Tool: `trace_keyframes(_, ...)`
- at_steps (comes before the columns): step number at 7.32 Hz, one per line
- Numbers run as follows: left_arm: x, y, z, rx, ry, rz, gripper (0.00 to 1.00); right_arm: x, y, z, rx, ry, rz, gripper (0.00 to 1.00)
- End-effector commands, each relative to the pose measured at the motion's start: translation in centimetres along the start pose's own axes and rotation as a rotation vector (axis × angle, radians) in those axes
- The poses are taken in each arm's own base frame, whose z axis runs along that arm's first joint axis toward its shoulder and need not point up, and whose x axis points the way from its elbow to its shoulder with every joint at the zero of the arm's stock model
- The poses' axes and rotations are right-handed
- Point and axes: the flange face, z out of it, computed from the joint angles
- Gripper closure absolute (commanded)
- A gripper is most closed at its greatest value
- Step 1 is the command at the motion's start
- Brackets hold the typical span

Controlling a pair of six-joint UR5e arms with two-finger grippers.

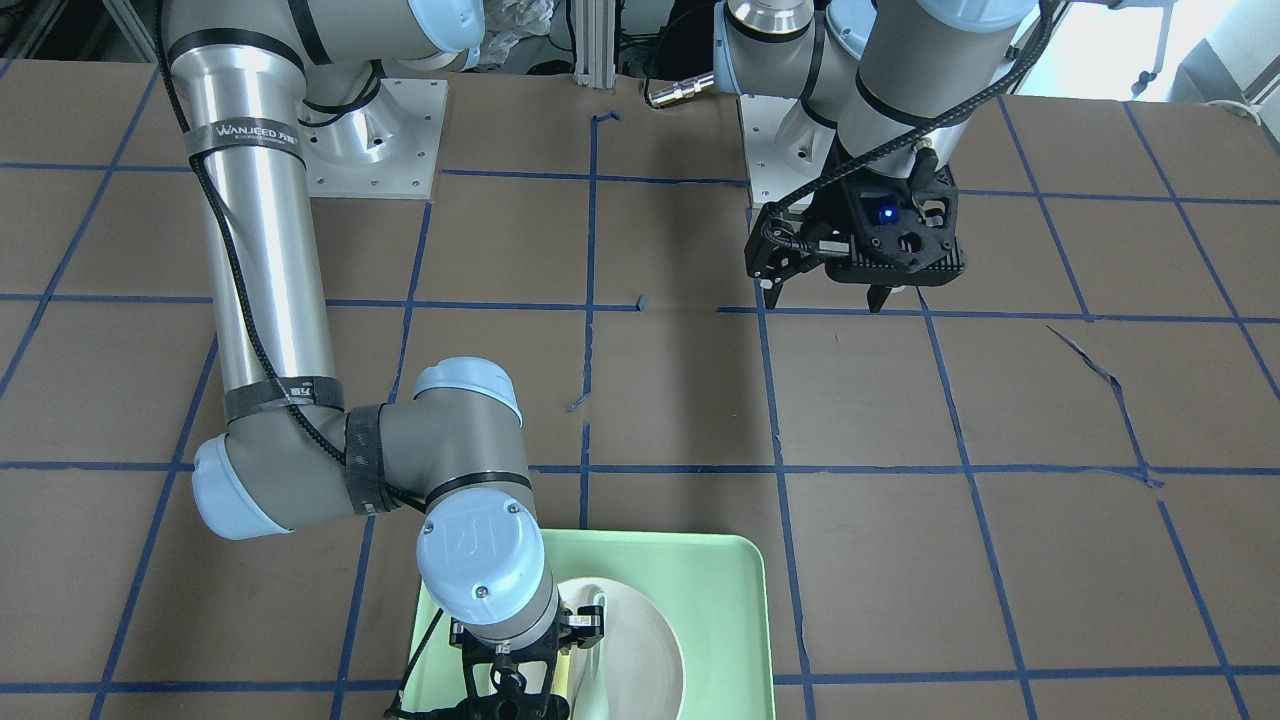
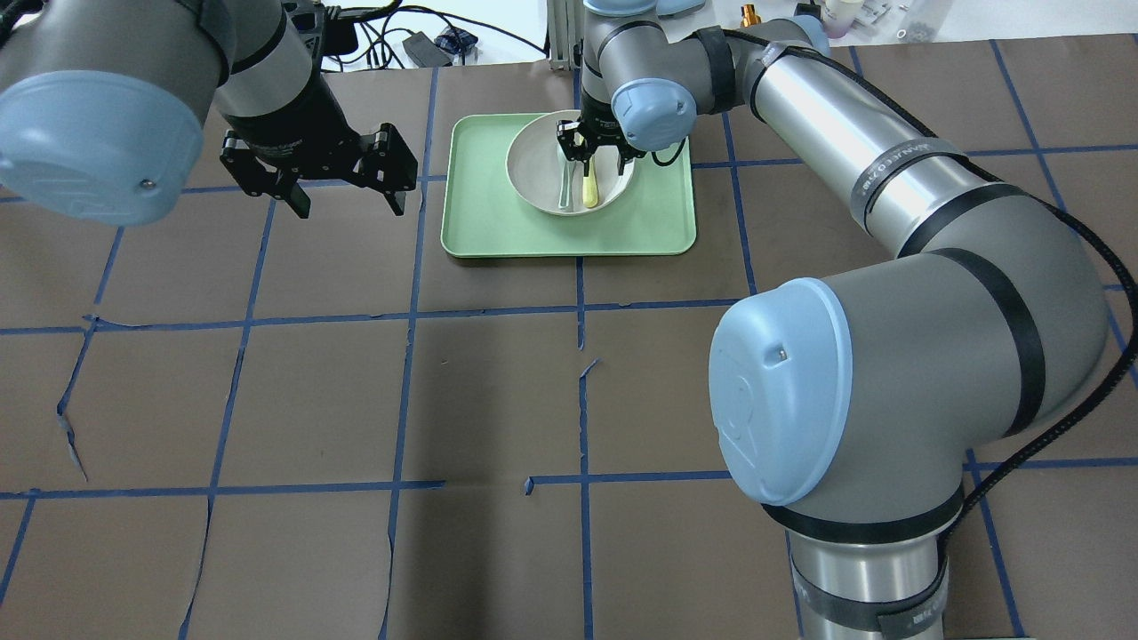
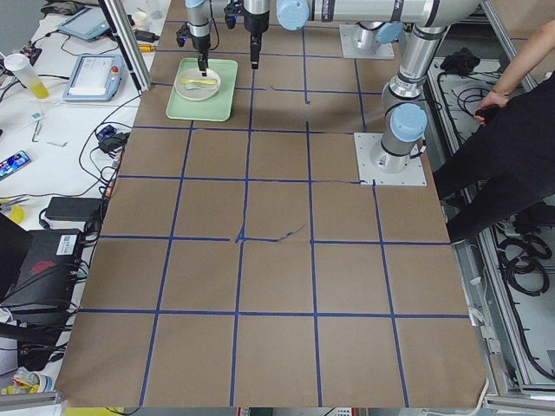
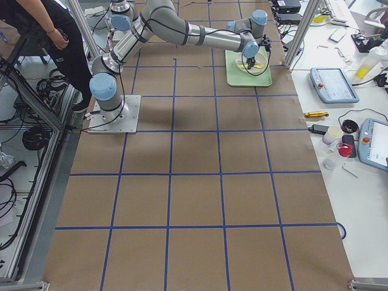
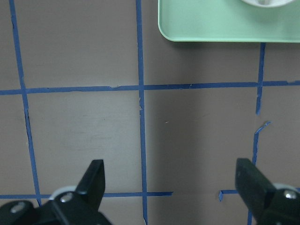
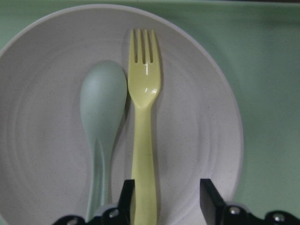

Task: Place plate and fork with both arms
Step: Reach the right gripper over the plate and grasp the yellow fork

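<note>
A gap (image 6: 122, 161) runs between the spoon and fork handles, so the fork (image 6: 144, 140) will come free alone when I lift it, leaving the spoon behind.
The off-white plate (image 2: 533, 169) sits on the mint-green tray (image 2: 498, 227) at the table's far side. The pale yellow fork (image 2: 591, 189) lies in the plate, next to a grey-green spoon (image 2: 565, 191). My right gripper (image 2: 594, 162) is low over the plate and open. In the right wrist view its fingers (image 6: 208, 199) stand on either side of the fork's (image 6: 144, 117) handle, one close beside it and the other apart. My left gripper (image 2: 350, 211) is open and empty above the bare table, left of the tray.
The table is brown paper with blue tape grid lines. The left wrist view shows the tray's corner (image 5: 211, 26) ahead of the left gripper (image 5: 171, 185). An operator stands beside the robot's base in the side views.
</note>
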Motion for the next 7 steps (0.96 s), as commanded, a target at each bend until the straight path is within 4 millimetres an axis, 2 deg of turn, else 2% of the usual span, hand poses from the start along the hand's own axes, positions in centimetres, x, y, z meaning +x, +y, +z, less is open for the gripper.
trace_keyframes(1, 0.0, 0.0, 0.0, -0.001, 0.000, 0.000, 0.00, -1.4, -0.3, 0.2, 0.012, -0.004, -0.013, 0.44)
trace_keyframes(4, 0.0, -0.1, 0.2, -0.004, 0.000, 0.005, 0.00, -1.3, -0.3, 2.5, -0.015, 0.002, -0.013, 0.50)
trace_keyframes(6, 0.0, -0.1, 0.2, -0.002, 0.000, 0.004, 0.00, -1.3, -0.2, 2.7, -0.018, 0.003, -0.013, 0.50)
trace_keyframes(7, 0.0, -0.1, 0.2, -0.004, 0.000, 0.004, 0.00, -1.3, -0.2, 2.8, -0.020, 0.003, -0.013, 0.55)
